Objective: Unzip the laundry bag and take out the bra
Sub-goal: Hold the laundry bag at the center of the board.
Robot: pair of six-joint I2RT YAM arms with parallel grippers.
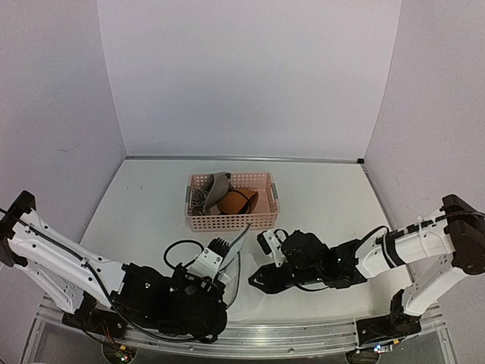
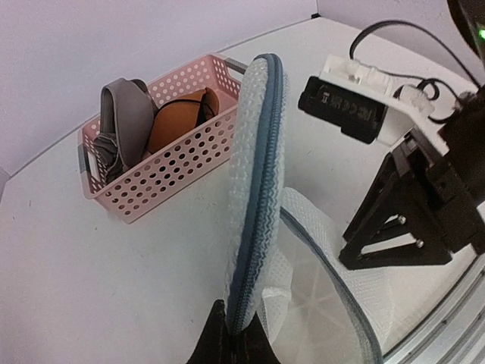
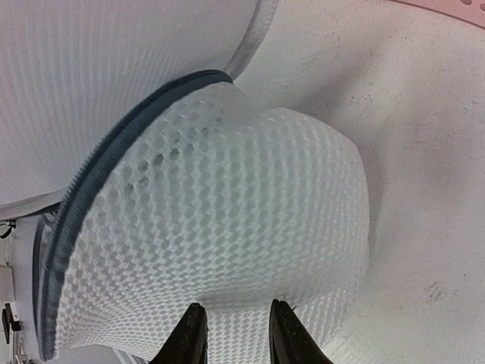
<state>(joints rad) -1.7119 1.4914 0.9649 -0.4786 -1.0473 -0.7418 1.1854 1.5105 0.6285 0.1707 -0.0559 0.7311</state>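
My right gripper is at the laundry bag's mesh side [image 3: 239, 292], below the open body's zip rim [image 2: 327, 262], so I should open it and take that zip rim.
The laundry bag [image 1: 236, 262] of white mesh lies unzipped between the two arms near the front edge. Its round lid [image 2: 254, 174] with the dark grey zip rim stands upright, and my left gripper [image 2: 239, 335] is shut on the lid's lower rim. The open body [image 2: 333, 292] shows bare mesh inside. My right gripper [image 3: 236, 327] comes from the right, its fingers apart by the bag's side wall [image 3: 220, 205]. An orange-brown bra [image 2: 178, 121] with a dark strap lies in the pink basket [image 2: 167, 171], beside a grey garment [image 2: 121, 114].
The pink lattice basket [image 1: 232, 220] stands just behind the bag, mid-table. The right arm's black wrist and white camera mount [image 2: 356, 98] hang close over the bag's right side. White walls close the back and both sides; a metal rail [image 1: 303, 337] runs along the front.
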